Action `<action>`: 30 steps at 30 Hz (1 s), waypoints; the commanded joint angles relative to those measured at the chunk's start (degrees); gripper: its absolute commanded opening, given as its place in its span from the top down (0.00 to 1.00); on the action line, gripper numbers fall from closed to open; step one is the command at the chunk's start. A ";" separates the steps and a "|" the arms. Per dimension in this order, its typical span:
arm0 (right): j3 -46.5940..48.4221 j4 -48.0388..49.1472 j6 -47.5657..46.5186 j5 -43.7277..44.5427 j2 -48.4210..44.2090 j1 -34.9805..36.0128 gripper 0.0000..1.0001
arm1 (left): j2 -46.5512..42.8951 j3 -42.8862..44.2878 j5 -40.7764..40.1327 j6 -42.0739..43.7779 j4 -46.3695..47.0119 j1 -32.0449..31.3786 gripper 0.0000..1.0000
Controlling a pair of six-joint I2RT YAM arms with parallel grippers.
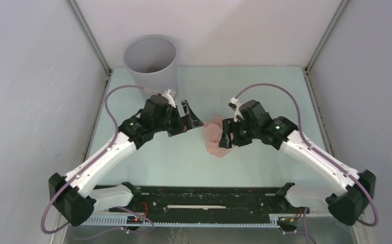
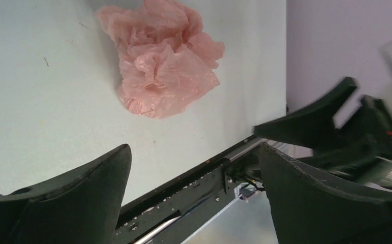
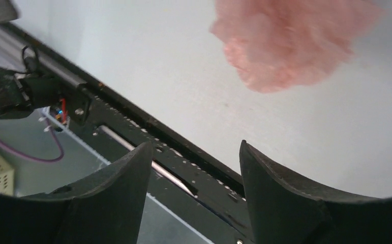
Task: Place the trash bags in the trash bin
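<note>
My gripper will make the pale-pink trash bag [image 1: 214, 140] billow out far wider when it lifts and spreads the bag, because loose folds of thin film [image 2: 159, 60] will open out.
The crumpled pale-pink trash bag [image 1: 213, 141] lies on the table between my two grippers; it also shows in the left wrist view [image 2: 163, 66] and, blurred, in the right wrist view [image 3: 290, 40]. The grey trash bin [image 1: 151, 63] stands upright at the far left corner, its mouth open. My left gripper [image 1: 190, 117] is open and empty, just left of the bag and apart from it. My right gripper [image 1: 223, 135] is open and empty at the bag's right edge, partly covering it from above. It does not touch the film.
A black rail [image 1: 199, 195] runs along the table's near edge between the arm bases. Grey walls with metal corner posts [image 1: 91, 38] close in the left, right and far sides. The right arm's finger [image 2: 310, 119] shows in the left wrist view.
</note>
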 commanded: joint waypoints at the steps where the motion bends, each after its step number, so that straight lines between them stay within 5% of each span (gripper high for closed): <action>1: -2.51 -8.15 2.41 10.03 -7.53 -4.97 0.27 | 7.42 2.81 -1.54 3.54 2.00 -2.57 0.01; 8: -6.16 -11.66 2.87 4.20 -19.60 -20.32 0.25 | 27.22 18.26 -0.27 9.28 -1.46 -5.92 0.00; 12: -6.17 -15.57 3.03 2.91 -21.54 -23.69 0.08 | 38.72 28.13 -0.70 12.02 -5.77 -6.30 0.04; 14: -6.20 -17.29 2.86 2.98 -21.81 -23.70 0.01 | 42.84 31.81 -0.57 12.59 -7.13 -6.32 0.17; 17: -6.47 -18.49 2.23 4.64 -22.00 -23.71 0.00 | 45.99 35.27 3.05 13.00 -7.89 -6.57 0.64; 21: -6.48 -18.15 1.96 6.85 -22.71 -24.48 0.00 | 40.55 35.49 3.72 17.36 -6.92 -7.94 0.98; 25: -6.45 -17.48 3.59 7.01 -22.29 -27.91 0.00 | 29.49 29.80 4.72 22.81 0.01 -8.46 1.00; 30: -6.41 -12.50 -0.05 -6.54 -19.40 -33.55 0.01 | 12.83 12.16 8.44 24.73 16.97 -8.46 1.00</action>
